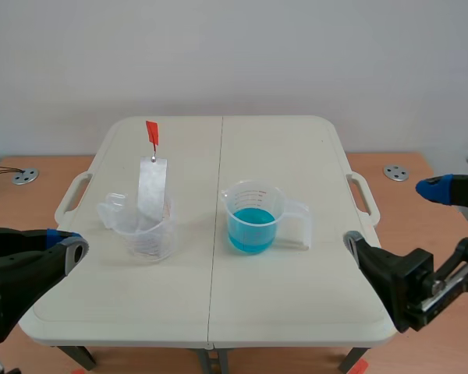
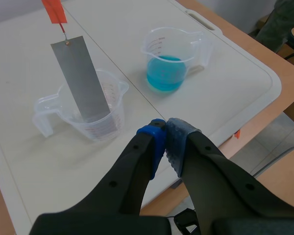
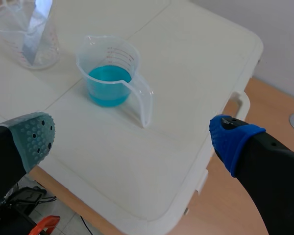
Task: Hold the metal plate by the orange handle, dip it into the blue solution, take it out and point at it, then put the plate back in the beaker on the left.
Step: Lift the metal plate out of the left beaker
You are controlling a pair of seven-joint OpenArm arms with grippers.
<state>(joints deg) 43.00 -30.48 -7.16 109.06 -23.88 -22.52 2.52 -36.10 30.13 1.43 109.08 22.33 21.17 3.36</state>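
The orange handle is connected to the leaning metal plate (image 1: 151,192) by a thin wire (image 1: 154,153), so I expect the plate to hang straight down when I raise the handle.
A grey metal plate (image 1: 151,191) stands tilted in the clear beaker (image 1: 146,231) on the left, its orange handle (image 1: 151,132) sticking up. The second beaker (image 1: 252,217) to its right holds blue solution. My left gripper (image 1: 69,243) hovers shut at the table's near left edge, apart from the plate. In the left wrist view the plate (image 2: 82,79), handle (image 2: 54,10) and beaker (image 2: 95,122) lie ahead of the shut gripper (image 2: 165,138). My right gripper (image 1: 394,218) stands open at the near right corner; the blue beaker (image 3: 110,71) lies ahead of it (image 3: 134,139).
Everything rests on a white folding table (image 1: 281,312) with carry handles (image 1: 364,199) on both sides. A wooden tabletop with round metal discs (image 1: 395,172) surrounds it. The blue beaker's handle (image 1: 300,226) points right, toward my right arm.
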